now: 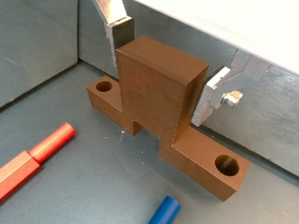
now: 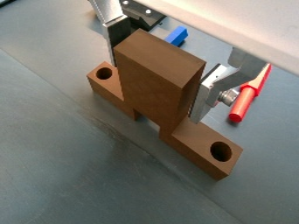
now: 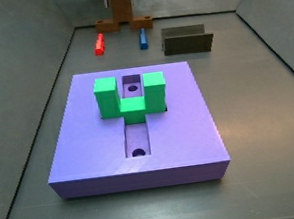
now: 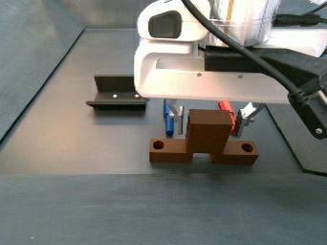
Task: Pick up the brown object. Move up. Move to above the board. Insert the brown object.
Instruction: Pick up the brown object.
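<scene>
The brown object [image 3: 123, 11] has a notch [image 1: 146, 136] showing underneath, so it will sit astride the green block's low middle and settle into the board's groove when I put it in.
The brown object [image 1: 158, 96] is a bar with a hole near each end and a tall upright block at its middle. It rests flat on the grey floor, as a side view [image 4: 205, 144] also shows. My gripper [image 1: 163, 83] is lowered over the block with one finger [image 1: 118, 39] at each end face, close beside it; it also shows in a wrist view [image 2: 162, 74]. The jaws look slightly wider than the block, so it is open around it. The purple-blue board [image 3: 180, 128] with its green block [image 3: 130, 93] lies well away from the gripper.
A red peg [image 1: 35, 153] and a blue peg [image 1: 166, 210] lie on the floor near the brown object. The dark fixture [image 4: 118, 94] stands to one side in a side view. The tray's walls [image 1: 41, 35] rise close behind the gripper.
</scene>
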Available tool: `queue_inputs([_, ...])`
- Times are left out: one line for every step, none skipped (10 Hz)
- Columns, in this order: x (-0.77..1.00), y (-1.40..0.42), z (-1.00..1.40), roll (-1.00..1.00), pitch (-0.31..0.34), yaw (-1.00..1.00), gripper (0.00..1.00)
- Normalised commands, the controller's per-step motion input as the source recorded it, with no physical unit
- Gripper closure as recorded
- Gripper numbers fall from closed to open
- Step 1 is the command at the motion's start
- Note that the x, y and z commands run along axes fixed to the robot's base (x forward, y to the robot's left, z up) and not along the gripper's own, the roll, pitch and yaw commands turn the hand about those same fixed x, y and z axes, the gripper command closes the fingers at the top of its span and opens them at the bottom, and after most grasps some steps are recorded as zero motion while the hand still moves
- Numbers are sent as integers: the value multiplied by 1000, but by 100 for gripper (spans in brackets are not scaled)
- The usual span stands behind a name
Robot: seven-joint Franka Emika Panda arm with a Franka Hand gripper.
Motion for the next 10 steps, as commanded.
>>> queue_inputs([0,0,0,0,0,0,100])
queue_inputs([0,0,0,0,0,0,100])
queue_inputs([0,0,0,0,0,0,100])
queue_inputs([0,0,0,0,0,0,100])
queue_inputs([0,0,0,0,0,0,100])
queue_inputs([0,0,0,0,0,0,100])
queue_inputs([0,0,0,0,0,0,100])
queue_inputs([0,0,0,0,0,0,100])
queue_inputs([0,0,0,0,0,0,100])
queue_inputs([0,0,0,0,0,0,100])
